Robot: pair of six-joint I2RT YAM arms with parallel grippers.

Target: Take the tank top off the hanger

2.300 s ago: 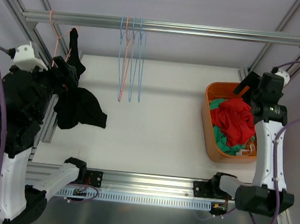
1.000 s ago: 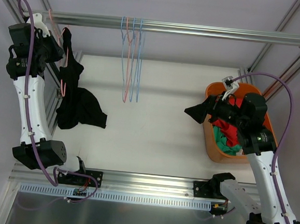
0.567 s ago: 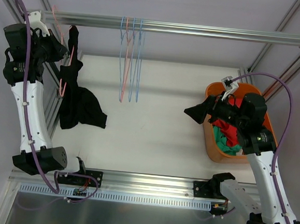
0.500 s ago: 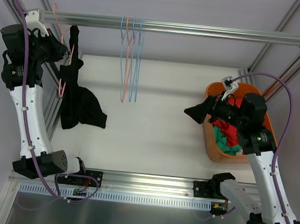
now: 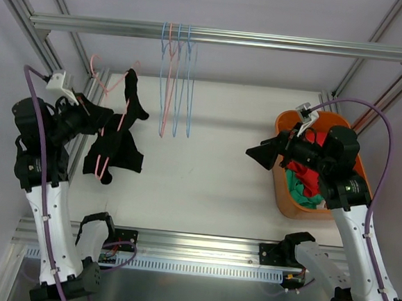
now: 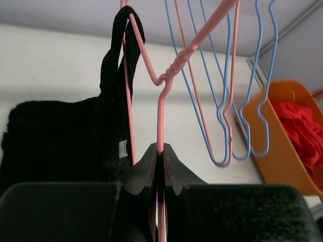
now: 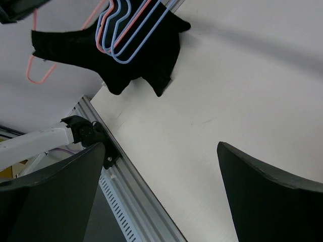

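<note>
The pink hanger in my left gripper has a strap looped over its wire [image 5: 132, 75], so my right gripper should pinch the tank top there [image 5: 131, 89] and take it off.
The pink wire hanger [image 5: 122, 120] is off the rail and tilted over the table's left side. My left gripper [image 5: 93, 116] is shut on its wire just below the twisted neck [image 6: 160, 147]. A black tank top [image 5: 121, 148] hangs from it, one strap [image 6: 124, 45] looped over the pink wire, and its body [image 6: 55, 136] droops to the left of my jaws. My right gripper [image 5: 263, 153] hovers open over the table to the left of the bin, nothing between its fingers [image 7: 161, 196]. It faces the tank top [image 7: 144, 55] from across the table.
Four empty hangers [image 5: 175, 86], blue and pink, hang from the overhead rail [image 5: 279, 41] at mid-left. An orange bin [image 5: 281, 172] holding red and green clothes [image 5: 316, 163] stands at the right. An aluminium rail [image 5: 200, 244] runs along the near edge.
My left arm has swung down and towards the near side, taking the pink hanger off the rail; the tank top came along with it. The right arm has swung inward and up a little.
</note>
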